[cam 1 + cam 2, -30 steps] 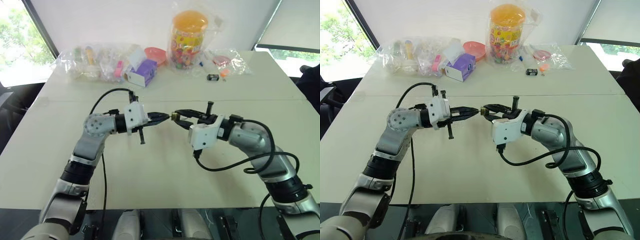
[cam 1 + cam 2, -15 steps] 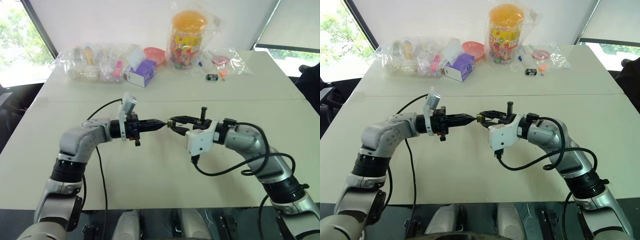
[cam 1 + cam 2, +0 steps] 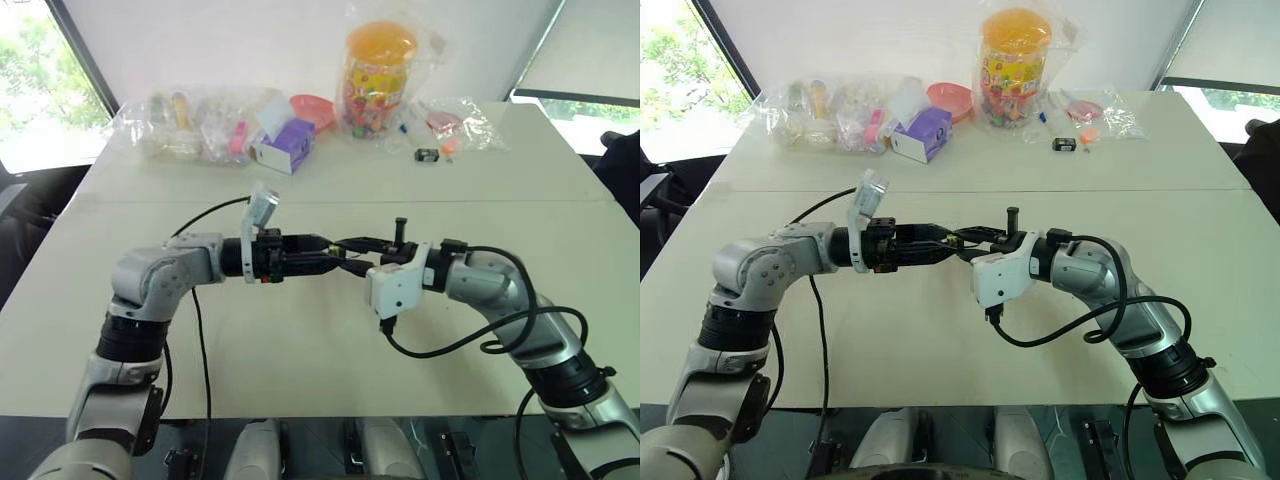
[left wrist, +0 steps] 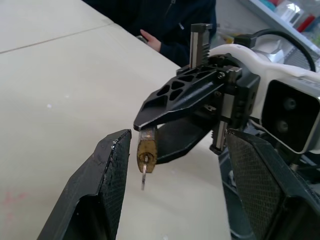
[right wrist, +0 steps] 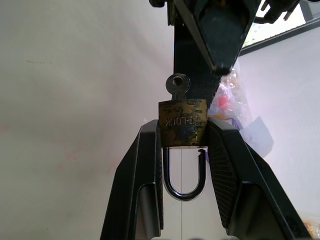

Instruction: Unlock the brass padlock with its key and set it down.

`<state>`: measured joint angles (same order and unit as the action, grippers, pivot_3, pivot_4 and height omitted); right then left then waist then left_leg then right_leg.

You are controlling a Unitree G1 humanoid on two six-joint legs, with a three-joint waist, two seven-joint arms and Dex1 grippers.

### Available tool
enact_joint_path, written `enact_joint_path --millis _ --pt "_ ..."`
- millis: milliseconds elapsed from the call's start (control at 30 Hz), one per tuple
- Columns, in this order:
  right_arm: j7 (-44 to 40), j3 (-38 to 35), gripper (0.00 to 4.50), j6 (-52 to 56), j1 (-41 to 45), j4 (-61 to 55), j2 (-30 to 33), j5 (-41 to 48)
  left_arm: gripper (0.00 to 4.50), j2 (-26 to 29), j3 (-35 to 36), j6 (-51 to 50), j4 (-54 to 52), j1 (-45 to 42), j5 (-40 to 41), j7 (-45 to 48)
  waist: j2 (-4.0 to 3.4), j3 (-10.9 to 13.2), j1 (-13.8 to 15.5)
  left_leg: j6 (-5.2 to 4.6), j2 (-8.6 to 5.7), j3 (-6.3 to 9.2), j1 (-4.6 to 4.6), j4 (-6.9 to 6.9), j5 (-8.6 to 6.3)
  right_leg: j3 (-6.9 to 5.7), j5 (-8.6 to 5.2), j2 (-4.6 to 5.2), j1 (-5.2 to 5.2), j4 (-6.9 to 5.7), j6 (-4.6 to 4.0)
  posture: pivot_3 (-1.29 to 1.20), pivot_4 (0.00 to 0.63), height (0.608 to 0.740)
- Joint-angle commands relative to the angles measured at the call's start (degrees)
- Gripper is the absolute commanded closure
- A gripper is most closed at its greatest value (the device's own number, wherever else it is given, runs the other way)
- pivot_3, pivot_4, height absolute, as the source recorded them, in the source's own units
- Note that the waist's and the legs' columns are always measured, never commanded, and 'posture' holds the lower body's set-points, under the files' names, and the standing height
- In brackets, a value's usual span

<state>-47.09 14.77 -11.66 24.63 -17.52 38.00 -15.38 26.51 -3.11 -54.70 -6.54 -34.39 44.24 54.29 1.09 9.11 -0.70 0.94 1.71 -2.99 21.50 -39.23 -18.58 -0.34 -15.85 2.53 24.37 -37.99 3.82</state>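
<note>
My right gripper's fingers are on either side of the shackle [image 5: 184, 195], so my left gripper should take the brass padlock's body [image 5: 183, 123] before my right gripper pushes the shackle aside with closed tips.
My right gripper [image 5: 183, 131] is shut on the brass padlock [image 5: 183, 122], a small gold block held above the table. Its silvery shackle [image 5: 184, 187] hangs between my fingers, and one leg end looks free of the body. The key [image 5: 177, 86] sticks out of the keyhole; no finger is on it. From the other side, the padlock [image 4: 146, 150] shows with the key [image 4: 143, 177] pointing out of it. My left gripper [image 4: 177, 137] is open, its fingers [image 4: 107, 175] standing either side of the padlock and apart from it. Both grippers meet over the table's middle [image 3: 342, 256].
The pale table [image 3: 300, 340] carries clear bags of small items along its far edge, with a purple box [image 3: 283, 147], a pink bowl [image 3: 312, 108], an orange-lidded jar [image 3: 378, 75] and a small black item [image 3: 426, 154]. A person's hand [image 4: 150, 37] rests at the table's edge.
My left gripper has rolled about its own axis and opened, letting go of the key. The key stays in the padlock. My right gripper still holds the padlock in nearly the same place.
</note>
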Motion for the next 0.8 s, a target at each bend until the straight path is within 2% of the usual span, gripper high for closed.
enact_joint_path --millis 33,133,200,233,367,400,633,800 --pt "0.0 -1.0 3.8 0.0 0.6 -2.2 0.1 1.1 1.34 -1.5 -0.4 3.0 -1.1 0.0 -2.1 -2.2 0.0 0.0 0.0 0.0 0.0 0.0 0.0 0.0 0.0 0.0 0.0 0.0 0.0 0.0 0.0 0.0 0.15 0.74" --pt "-0.1 -1.1 3.8 0.3 0.6 -2.5 0.1 1.2 1.34 -2.2 0.0 2.6 -0.4 -0.3 -1.9 -2.8 0.0 0.0 0.0 0.0 0.01 0.0 0.0 0.0 0.0 0.0 0.0 0.0 0.0 0.0 0.0 0.0 0.15 0.74" --pt "-0.2 -1.1 3.8 0.3 0.5 -2.6 0.2 1.1 1.85 -2.3 -0.1 2.6 -0.3 -0.3 -2.1 -2.9 0.0 0.0 0.0 0.0 0.01 0.0 0.0 0.0 0.0 0.0 0.0 0.0 0.0 0.0 0.0 0.0 0.15 0.74" --pt "-0.2 -1.1 3.8 0.4 0.6 -2.6 0.2 1.1 2.15 -2.5 -0.1 2.6 -0.3 -0.2 -2.1 -3.0 0.0 0.0 0.0 0.0 0.01 0.0 0.0 0.0 0.0 0.0 0.0 0.0 0.0 0.0 0.0 0.0 0.15 0.74" --pt "-0.2 -1.2 3.8 0.5 0.6 -2.7 0.1 1.1 4.17 -2.0 -0.5 1.9 -1.0 -0.1 -1.8 -2.5 0.0 0.0 0.0 0.0 0.0 0.0 0.0 0.0 0.0 0.0 0.0 0.0 0.0 0.0 0.0 0.0 0.15 0.74" --pt "-0.1 -1.1 3.8 0.5 0.7 -2.7 0.1 1.1 4.49 -1.5 -0.8 1.8 -1.2 0.0 -1.9 -2.1 0.0 0.0 0.0 0.0 0.0 0.0 0.0 0.0 0.0 0.0 0.0 0.0 0.0 0.0 0.0 0.0 0.15 0.74" --pt "-0.2 -1.1 3.8 0.9 1.5 -3.0 -0.2 1.6 4.49 1.2 -2.3 0.0 -2.7 0.7 -0.7 0.7 0.0 0.0 0.0 0.0 0.01 0.01 0.0 0.0 0.0 0.0 0.0 0.0 0.0 0.0 0.0 0.0 0.15 0.74" --pt "-1.7 -1.6 1.42 4.5 1.8 -3.9 -0.6 4.7 4.5 1.7 -2.0 0.8 -1.6 -0.1 -1.3 1.2 0.0 0.0 0.0 0.0 0.0 0.0 0.0 0.0 0.0 0.0 0.0 0.01 0.0 0.0 0.0 0.0 0.15 0.74"
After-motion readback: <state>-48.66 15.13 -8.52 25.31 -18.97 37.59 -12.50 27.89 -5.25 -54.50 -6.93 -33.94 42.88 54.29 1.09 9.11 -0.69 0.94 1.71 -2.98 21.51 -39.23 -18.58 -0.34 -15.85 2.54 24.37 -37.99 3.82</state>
